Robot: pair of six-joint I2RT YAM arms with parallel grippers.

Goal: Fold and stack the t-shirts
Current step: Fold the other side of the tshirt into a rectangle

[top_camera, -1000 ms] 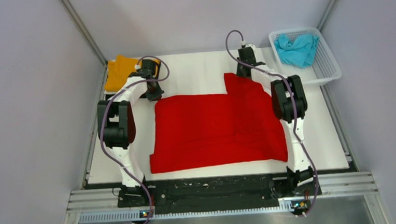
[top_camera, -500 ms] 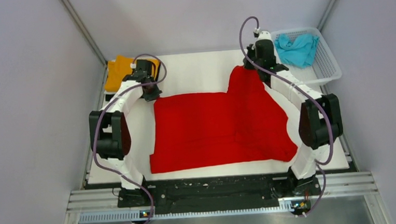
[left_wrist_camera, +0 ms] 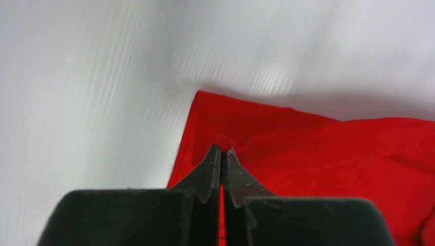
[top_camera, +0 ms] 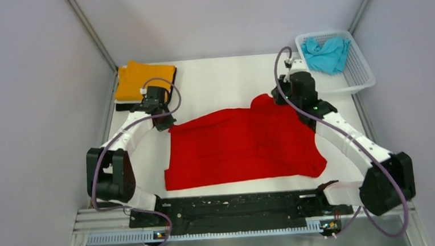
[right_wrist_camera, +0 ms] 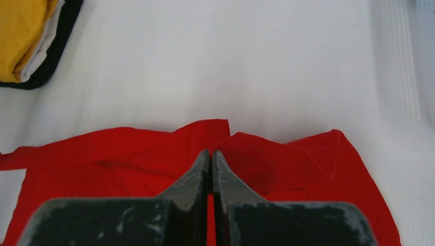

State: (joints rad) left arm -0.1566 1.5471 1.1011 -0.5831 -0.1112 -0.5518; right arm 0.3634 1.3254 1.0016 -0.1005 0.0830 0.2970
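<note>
My grippers both hold the red t-shirt's far edge (top_camera: 226, 112), so my right gripper should next lower it toward the black rail (top_camera: 231, 205) and let go once it lies flat.
A bright red t-shirt (top_camera: 239, 147) lies spread on the white table. My left gripper (top_camera: 162, 122) is shut on its far left corner (left_wrist_camera: 221, 139) and holds it up. My right gripper (top_camera: 285, 100) is shut on its far right edge (right_wrist_camera: 211, 138) and holds it up, so the far edge hangs lifted between them. A folded orange t-shirt (top_camera: 143, 79) tops a stack at the far left, with white and black cloth under it (right_wrist_camera: 43, 48). A turquoise t-shirt (top_camera: 326, 53) lies bunched in the basket.
A white lattice basket (top_camera: 361, 71) stands at the far right corner. The white table (top_camera: 224, 80) is walled by grey panels left, right and behind. A black rail (top_camera: 237, 204) runs along the near edge.
Both grippers have pulled the red shirt's far edge toward me and lifted it. The far part has come off the table. The orange stack is still partly covered by the left arm.
</note>
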